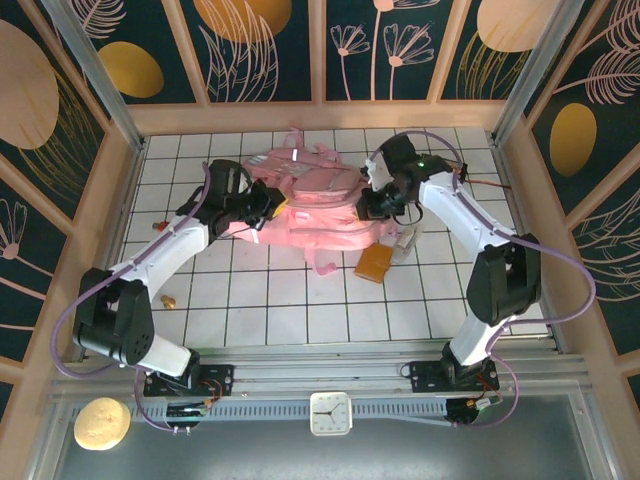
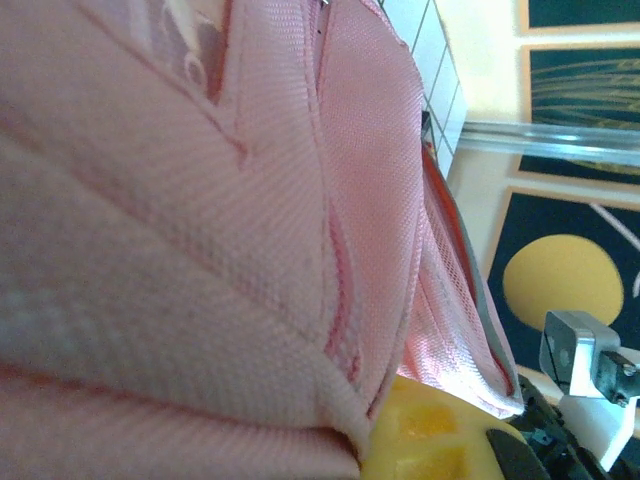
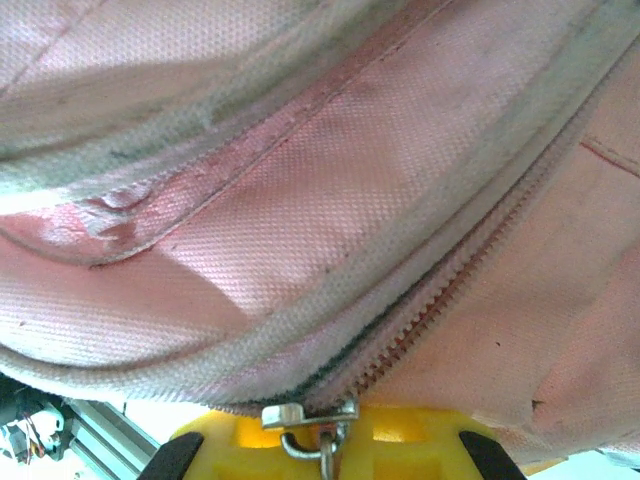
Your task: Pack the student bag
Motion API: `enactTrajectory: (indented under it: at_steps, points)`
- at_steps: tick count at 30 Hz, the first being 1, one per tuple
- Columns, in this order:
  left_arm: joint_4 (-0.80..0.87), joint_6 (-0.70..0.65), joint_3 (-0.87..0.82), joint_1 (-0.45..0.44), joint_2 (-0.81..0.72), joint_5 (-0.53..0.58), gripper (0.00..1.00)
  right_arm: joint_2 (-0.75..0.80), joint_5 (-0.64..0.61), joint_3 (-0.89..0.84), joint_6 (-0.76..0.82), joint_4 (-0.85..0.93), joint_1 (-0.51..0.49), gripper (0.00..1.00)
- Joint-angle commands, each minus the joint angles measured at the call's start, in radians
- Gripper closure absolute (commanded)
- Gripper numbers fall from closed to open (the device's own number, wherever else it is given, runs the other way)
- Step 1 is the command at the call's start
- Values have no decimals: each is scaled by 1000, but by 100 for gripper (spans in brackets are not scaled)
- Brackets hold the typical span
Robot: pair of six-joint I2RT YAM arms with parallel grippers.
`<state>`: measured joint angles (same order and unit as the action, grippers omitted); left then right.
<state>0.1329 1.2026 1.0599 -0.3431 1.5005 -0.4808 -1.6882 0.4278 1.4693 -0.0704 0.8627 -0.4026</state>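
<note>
The bag runs from the fabric fold in my left gripper (image 2: pixel 343 415) to the zip pull, so next my left gripper grips the bag's thick seam (image 1: pixel 300 218) nearer to the zip.
The student bag (image 1: pixel 312 198) is a large pink backpack lying in the middle of the tiled table. My left gripper (image 1: pixel 268 207) sits at its left edge. In the left wrist view, a fold of the bag's pink fabric (image 2: pixel 250 250) runs down into the yellow jaws of the left gripper (image 2: pixel 405 445), which is shut on it. My right gripper (image 1: pixel 377 200) is at the bag's right side. In the right wrist view, the bag's zip (image 3: pixel 470 270) ends at a metal slider and pull (image 3: pixel 312 420), and the right gripper (image 3: pixel 325 455) is shut on the pull.
An orange-brown flat item (image 1: pixel 372 264) and a pale object (image 1: pixel 405 243) lie on the table just right of the bag. A small brown piece (image 1: pixel 168 299) lies near the left arm. A clock (image 1: pixel 330 413) and a round yellowish object (image 1: pixel 100 422) sit below the front rail.
</note>
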Motion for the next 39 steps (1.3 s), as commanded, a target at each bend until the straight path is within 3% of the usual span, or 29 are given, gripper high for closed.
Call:
enactTrajectory:
  at_steps: [1, 7, 9, 13, 15, 17, 21, 26, 31, 34, 39]
  points:
    - [19, -187, 75, 55, 53, 104, 100, 78, -34, -72, -68, -11, 7, 100]
    - [170, -395, 222, 90, 179, 168, 100, 41, 10, -97, -179, -134, -106, 100]
    - [161, -392, 218, 110, 184, 142, 82, -5, 13, -57, -200, -151, -132, 100]
    - [153, -349, 191, 116, 147, 86, 23, -76, 14, -13, -219, -198, -139, 100]
    - [122, -289, 130, 116, 99, 56, 7, -107, 34, 7, -224, -206, -155, 100]
    - [51, -192, 29, 115, 37, 8, 1, -129, 39, 32, -225, -205, -171, 100]
    - [-66, -43, -126, 81, -53, -21, 1, -170, 51, 84, -219, -185, -204, 100]
    - [-166, 81, -115, -30, -16, -38, 1, -203, 58, 142, -212, -153, -234, 100]
    - [-250, 143, -133, -51, 38, -13, 4, -229, 64, 186, -209, -133, -255, 100]
    - [-279, 157, -130, -53, 66, -15, 23, -238, 68, 197, -209, -127, -268, 100]
    - [-256, 126, -101, -53, 100, -8, 73, -250, 45, 232, -187, -74, -283, 100]
